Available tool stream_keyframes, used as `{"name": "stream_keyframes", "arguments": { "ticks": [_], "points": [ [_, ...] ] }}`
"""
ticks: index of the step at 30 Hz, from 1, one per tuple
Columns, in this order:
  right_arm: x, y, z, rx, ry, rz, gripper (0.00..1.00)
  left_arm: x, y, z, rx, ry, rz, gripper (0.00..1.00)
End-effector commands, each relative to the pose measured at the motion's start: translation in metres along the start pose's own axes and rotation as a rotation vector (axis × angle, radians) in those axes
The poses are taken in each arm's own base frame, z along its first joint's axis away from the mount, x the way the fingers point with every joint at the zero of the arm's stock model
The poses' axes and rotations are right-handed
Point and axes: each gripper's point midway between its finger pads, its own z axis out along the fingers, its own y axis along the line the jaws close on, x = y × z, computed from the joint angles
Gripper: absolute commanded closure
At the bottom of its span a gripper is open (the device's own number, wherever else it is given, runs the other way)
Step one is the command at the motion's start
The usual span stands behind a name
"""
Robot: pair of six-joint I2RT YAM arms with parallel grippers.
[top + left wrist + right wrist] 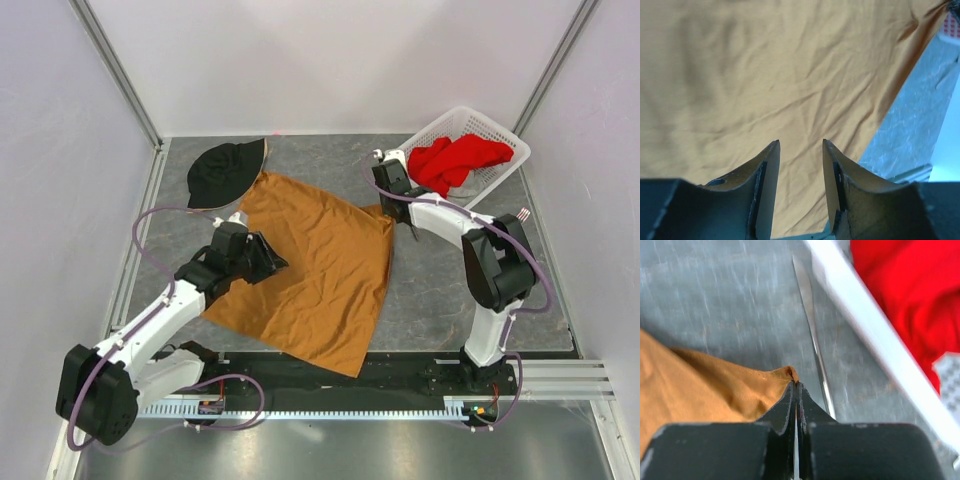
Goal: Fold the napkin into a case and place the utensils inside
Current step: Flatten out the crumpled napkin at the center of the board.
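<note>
The napkin's far edge [318, 189] slants away from the back wall. My right gripper keeps drawing the napkin's held corner toward that wall [360, 134] until the two are parallel.
The napkin [318, 268] lies spread flat on the grey table, a shiny orange-brown square; its cloth [765, 75] fills the left wrist view. My left gripper [268, 258] [801, 145] hovers over the napkin's left part, open, with nothing between its fingers. My right gripper [390, 208] [796, 384] is shut on the napkin's right corner [785, 374], which is pulled up into a small peak. A thin grey knife [812, 330] lies on the table just right of that gripper, along the basket's rim. A fork lies at the right of the table.
A black hat [225, 172] lies at the napkin's far left corner. A white basket [497, 172] [875, 335] holding a red cloth [455, 160] [910, 290] stands at the back right, close to my right arm. Walls enclose the table on three sides.
</note>
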Motion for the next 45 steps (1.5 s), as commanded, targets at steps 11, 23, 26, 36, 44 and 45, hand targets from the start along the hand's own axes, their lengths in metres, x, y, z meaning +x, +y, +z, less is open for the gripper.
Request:
{"name": "stream_keyframes", "arguments": {
  "ticks": [11, 23, 26, 36, 44, 45],
  "points": [
    [-0.113, -0.016, 0.049, 0.252, -0.214, -0.004, 1.00, -0.022, 0.040, 0.002, -0.213, -0.096, -0.064, 0.52],
    [-0.120, -0.012, 0.048, 0.159, -0.266, 0.104, 1.00, 0.022, 0.089, 0.059, -0.388, 0.083, -0.192, 0.57],
    [-0.127, -0.024, 0.057, 0.176, -0.272, 0.134, 1.00, 0.049, 0.105, 0.054, -0.390, 0.121, -0.218, 0.59],
    [-0.129, 0.016, 0.046, -0.053, -0.191, 0.080, 0.58, 0.039, 0.044, 0.029, -0.112, 0.116, -0.102, 0.57],
    [-0.066, 0.015, -0.042, -0.119, -0.030, 0.113, 0.02, -0.016, 0.018, -0.011, -0.163, -0.036, -0.027, 0.46],
    [-0.050, 0.023, -0.051, -0.180, 0.015, 0.143, 0.02, -0.020, 0.019, -0.011, -0.175, -0.058, -0.027, 0.46]
  ]
}}
